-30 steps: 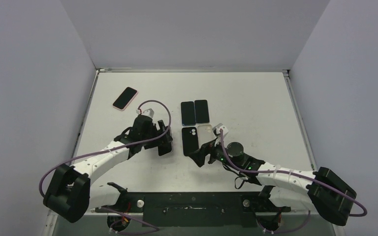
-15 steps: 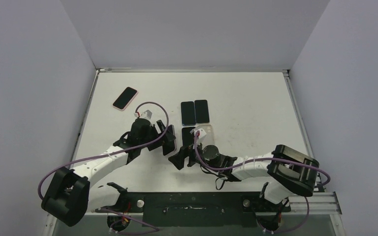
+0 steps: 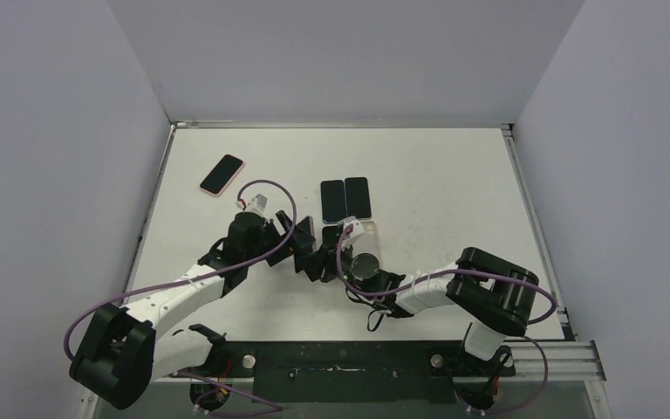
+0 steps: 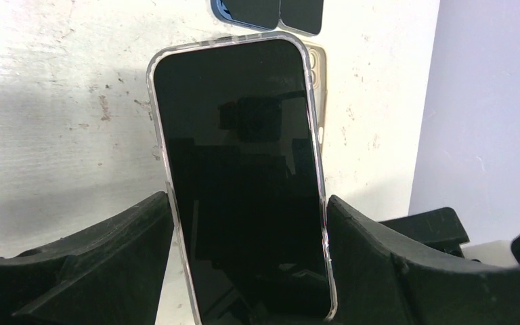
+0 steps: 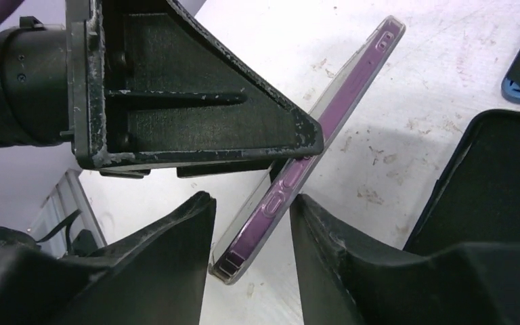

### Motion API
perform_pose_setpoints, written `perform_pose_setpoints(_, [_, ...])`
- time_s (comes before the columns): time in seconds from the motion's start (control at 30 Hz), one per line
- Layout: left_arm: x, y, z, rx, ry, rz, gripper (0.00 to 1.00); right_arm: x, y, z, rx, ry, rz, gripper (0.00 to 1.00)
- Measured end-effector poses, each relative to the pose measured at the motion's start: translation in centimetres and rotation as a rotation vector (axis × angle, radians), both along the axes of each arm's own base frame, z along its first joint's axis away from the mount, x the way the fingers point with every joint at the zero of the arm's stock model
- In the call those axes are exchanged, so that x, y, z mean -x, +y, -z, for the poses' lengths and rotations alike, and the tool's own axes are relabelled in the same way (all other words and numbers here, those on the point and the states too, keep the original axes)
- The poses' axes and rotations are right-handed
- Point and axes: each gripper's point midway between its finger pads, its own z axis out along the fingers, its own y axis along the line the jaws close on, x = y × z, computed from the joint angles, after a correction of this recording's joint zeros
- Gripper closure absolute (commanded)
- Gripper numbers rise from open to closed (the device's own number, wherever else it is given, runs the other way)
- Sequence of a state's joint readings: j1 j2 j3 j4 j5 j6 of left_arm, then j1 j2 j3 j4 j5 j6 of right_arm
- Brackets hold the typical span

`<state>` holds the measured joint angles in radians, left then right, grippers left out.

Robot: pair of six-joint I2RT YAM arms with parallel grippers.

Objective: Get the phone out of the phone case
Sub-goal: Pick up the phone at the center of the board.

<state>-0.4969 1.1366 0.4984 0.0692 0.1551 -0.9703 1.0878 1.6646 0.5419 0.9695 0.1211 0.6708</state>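
My left gripper is squeezing the phone and the case across both long sides (image 4: 318, 162). My right gripper should hold them while my left gripper pinches only the purple edge (image 5: 273, 204).
The phone (image 4: 240, 169), black screen up, sits inside a clear phone case (image 4: 154, 135). My left gripper (image 4: 248, 198) is shut on it, one finger pressing each long side, and holds it tilted above the table. In the right wrist view the phone (image 5: 325, 122) shows edge-on with a purple side under the clear case. My right gripper (image 5: 252, 198) straddles its lower end: the right finger touches the case and a gap is left at the left finger (image 5: 169, 257). From above, both grippers (image 3: 301, 247) (image 3: 324, 262) meet mid-table and hide the phone.
A pink-cased phone (image 3: 222, 175) lies at the back left. Two dark phones (image 3: 332, 201) (image 3: 358, 198) lie side by side in the middle. A black case (image 5: 487, 189) and a clear empty case (image 3: 366, 234) lie just behind the grippers.
The right arm has swung left to the left gripper, and its jaws have narrowed around the phone's lower end. The left gripper has carried the phone slightly right and kept its grip.
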Motion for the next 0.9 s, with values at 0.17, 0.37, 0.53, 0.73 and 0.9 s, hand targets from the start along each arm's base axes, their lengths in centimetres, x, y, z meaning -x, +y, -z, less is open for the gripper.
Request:
perform_pose_setpoints(0.17, [-0.1,0.1,-0.4,0.019,-0.017,-0.007,0.68,-0.9,-0.8,0.9,0.019,0.010,0.046,1.00])
perform_pose_setpoints(0.37, [0.2,-0.4,-1.9,0.041,-0.072,0.028,0.29,-1.0,-1.9,-0.4,-0.009,0.000,0.024,1.00])
perform_pose_setpoints(0.53, [1.0,-1.2,-4.3,0.028,-0.166,0.144,0.03,-0.8,-4.6,-2.1,0.014,-0.018,-0.012,1.00])
perform_pose_setpoints(0.73, [0.3,-1.3,-12.0,-0.085,-0.497,0.304,0.03,-1.2,-10.8,-4.7,0.163,-0.091,0.011,1.00])
perform_pose_setpoints(0.9, [1.2,-1.7,-16.3,-0.150,-0.737,0.454,0.03,0.4,-12.8,-6.3,0.312,-0.163,-0.078,1.00])
